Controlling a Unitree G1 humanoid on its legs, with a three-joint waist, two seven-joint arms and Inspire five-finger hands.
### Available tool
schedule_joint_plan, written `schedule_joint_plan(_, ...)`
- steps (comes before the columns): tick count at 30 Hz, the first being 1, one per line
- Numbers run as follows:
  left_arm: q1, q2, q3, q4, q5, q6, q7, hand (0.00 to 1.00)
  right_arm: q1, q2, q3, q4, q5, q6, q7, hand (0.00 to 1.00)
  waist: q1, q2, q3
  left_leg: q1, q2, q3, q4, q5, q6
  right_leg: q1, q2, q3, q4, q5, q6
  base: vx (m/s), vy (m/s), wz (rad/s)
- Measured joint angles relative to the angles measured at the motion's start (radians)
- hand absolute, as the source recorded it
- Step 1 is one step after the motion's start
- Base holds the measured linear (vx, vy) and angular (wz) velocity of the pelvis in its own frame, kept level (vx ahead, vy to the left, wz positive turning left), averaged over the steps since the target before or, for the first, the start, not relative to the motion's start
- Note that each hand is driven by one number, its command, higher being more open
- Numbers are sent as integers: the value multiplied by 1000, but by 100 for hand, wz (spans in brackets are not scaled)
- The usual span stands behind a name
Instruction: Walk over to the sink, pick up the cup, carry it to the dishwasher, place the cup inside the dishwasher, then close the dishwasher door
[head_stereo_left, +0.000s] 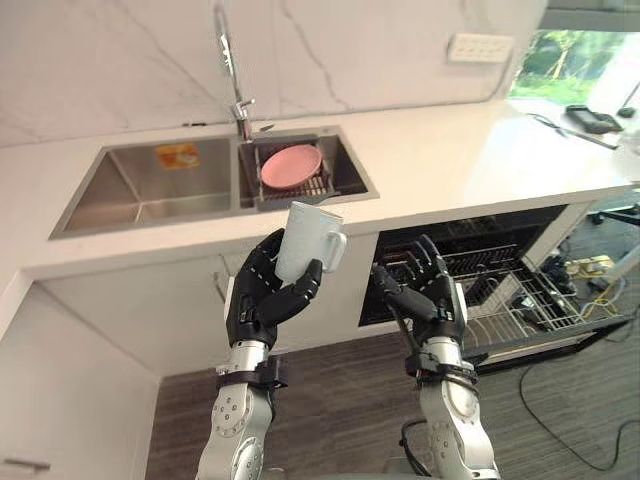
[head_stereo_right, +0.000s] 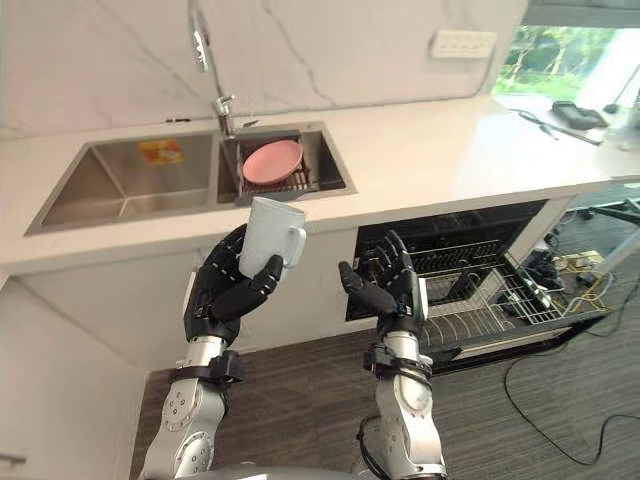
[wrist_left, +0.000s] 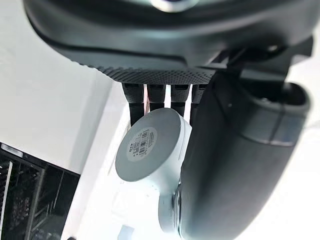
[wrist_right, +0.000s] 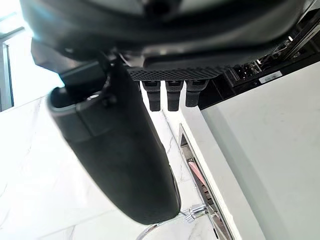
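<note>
The cup (head_stereo_left: 307, 243) will tip over when I set it down on the dishwasher's pulled-out rack (head_stereo_left: 512, 312), because the rack is spaced wire rather than a flat bottom.
A pale blue-white cup (head_stereo_left: 308, 240) with a handle is held up in front of the counter edge, my left hand (head_stereo_left: 262, 297) shut around its lower part. In the left wrist view the cup's base (wrist_left: 148, 144) carries a barcode label and sits between my fingers and thumb. My right hand (head_stereo_left: 425, 290) is raised beside it, open and holding nothing, in front of the dishwasher (head_stereo_left: 480, 255). The dishwasher stands open below the counter, its door (head_stereo_left: 560, 335) folded down and its wire rack (head_stereo_left: 530, 300) pulled out. The steel double sink (head_stereo_left: 130, 195) lies beyond the cup.
A pink plate (head_stereo_left: 291, 165) rests on a rack in the right sink basin, under the tap (head_stereo_left: 232, 70). White counter (head_stereo_left: 450, 150) stretches right, with dark items (head_stereo_left: 590, 120) at its far end. Cabinet fronts (head_stereo_left: 150, 310) stand below the sink. Cables (head_stereo_left: 570, 400) trail on the floor by the dishwasher door.
</note>
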Motion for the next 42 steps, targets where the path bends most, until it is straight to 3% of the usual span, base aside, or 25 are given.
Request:
schedule_joint_plan(2, 0, 7, 15, 5, 1, -1, 2, 30, -32, -2, 21, 8, 2, 0, 14, 90, -4, 2, 2, 17, 27, 36, -3, -11, -20, -26, 31, -66, -112, 7, -8, 158, -68, -53)
schedule_joint_plan(3, 1, 9, 24, 8, 0, -1, 9, 30, -40, -4, 33, 7, 8, 0, 17, 90, -4, -3, -1, 28, 33, 51, -1, -20, -36, -21, 57, -79, -191, 39, -14, 216, -133, -53)
schedule_joint_plan(4, -1, -6, 30, 31, 1, 1, 17, 30, -42, -25, 44, 4, 29, -1, 21, 90, -14, 26, -3, 44, 59, 49, 14, -43, -63, 11, 108, -73, -246, 109, -28, 209, -110, -39)
schedule_joint_plan(7, -2, -26, 30, 51, 11, 1, 17, 30, -18, -59, 44, -9, 41, -1, 32, 90, -13, 58, -10, 65, 119, 51, 30, -49, -74, 71, 175, -67, -333, 119, -44, 263, -131, -30)
schedule_joint_plan(9, -8, -33, 33, 59, 16, 1, 17, 30, -2, -65, 40, -25, 60, -1, 33, 90, -13, 64, -8, 52, 156, 47, 107, -44, -82, 112, 213, -55, -381, 126, -57, 237, -142, -35)
schedule_joint_plan(10, -12, -34, 33, 69, 16, 1, 17, 30, 6, -66, 39, -42, 77, -1, 33, 90, -14, 69, -5, 34, 176, 42, 198, -28, -102, 144, 229, -39, -412, 129, -62, 176, -79, -36)
schedule_joint_plan(12, -18, -34, 38, 90, 16, 1, 17, 30, 27, -73, 40, -84, 81, -1, 34, 90, -10, 71, -1, -13, 191, 24, 354, 24, -106, 201, 229, -5, -458, 136, -68, 217, -37, -49)
schedule_joint_plan(15, -33, -35, 35, 100, 17, 1, 14, 30, 30, -73, 39, -124, 117, -17, 38, 90, -9, 69, 2, -98, 147, -54, 387, -55, -111, 252, 207, 54, -508, 144, -58, 237, 64, -47)
schedule_joint_plan(16, -33, -35, 35, 100, 17, 1, 14, 30, 30, -73, 39, -124, 117, -17, 38, 90, -9, 69, 2, -98, 147, -54, 387, -55, -111, 252, 207, 54, -508, 144, -58, 172, 123, -65)
schedule_joint_plan(17, -49, -34, 38, 100, 17, 1, 14, 30, 30, -74, 40, -124, 119, -20, 48, 90, 1, 61, 7, -150, 107, -110, 311, -69, -107, 261, 188, 102, -513, 146, -55, 149, 171, -75)
schedule_joint_plan(18, -62, -33, 40, 102, 19, 1, 16, 30, 30, -75, 40, -124, 126, -20, 56, 90, 6, 67, 11, -171, 78, -164, 217, -55, -116, 265, 177, 129, -511, 147, -51, 140, 211, -108)
schedule_joint_plan(19, -72, -36, 43, 102, 21, 0, 17, 30, 31, -81, 44, -124, 140, -20, 61, 90, 9, 84, 12, -156, 66, -224, 51, 53, -117, 268, 188, 152, -509, 147, -39, 141, 234, -80)
schedule_joint_plan(20, -78, -41, 45, 102, 24, -4, 19, 30, 27, -88, 45, -122, 144, -21, 66, 90, 10, 103, 13, -156, 78, -244, 7, 137, -118, 273, 204, 166, -511, 143, -24, 139, 204, -79)
schedule_joint_plan(22, -94, -14, 61, 122, 37, -7, 23, 30, 39, -74, 60, -114, 157, -14, 86, 90, -3, 58, 14, -109, 40, -212, -35, 145, -110, 288, 161, 206, -540, 140, 4, 115, 146, -47)
schedule_joint_plan(23, -100, -7, 62, 131, 37, -7, 24, 30, 39, -72, 62, -115, 158, -14, 92, 90, -9, 52, 14, -99, 30, -207, -53, 151, -101, 288, 151, 209, -545, 142, 6, 88, 116, -15)
schedule_joint_plan(26, -99, 5, 61, 139, 39, -7, 25, 30, 39, -72, 76, -118, 169, -13, 115, 90, -8, 50, 13, -58, 12, -160, -130, 173, -83, 275, 130, 246, -559, 151, 22, 51, 78, -31)
schedule_joint_plan(32, -101, 3, 50, 139, 56, -7, 24, 30, 43, -73, 89, -124, 198, -11, 134, 90, -18, 47, 12, 3, 15, -109, -247, 213, -92, 274, 140, 293, -601, 177, 26, 40, -13, -29)
schedule_joint_plan(34, -109, 4, 50, 139, 56, -7, 23, 30, 46, -75, 89, -133, 217, -11, 139, 90, -37, 47, 11, 22, 17, -102, -284, 228, -94, 275, 147, 303, -604, 182, 29, 41, -37, -16)
schedule_joint_plan(42, -146, 10, 32, 193, 57, -7, 21, 30, 73, -93, 95, -158, 230, -8, 166, 90, -38, 36, -1, 46, 17, -70, -337, 249, -87, 272, 147, 318, -634, 210, 47, -4, 2, -12)
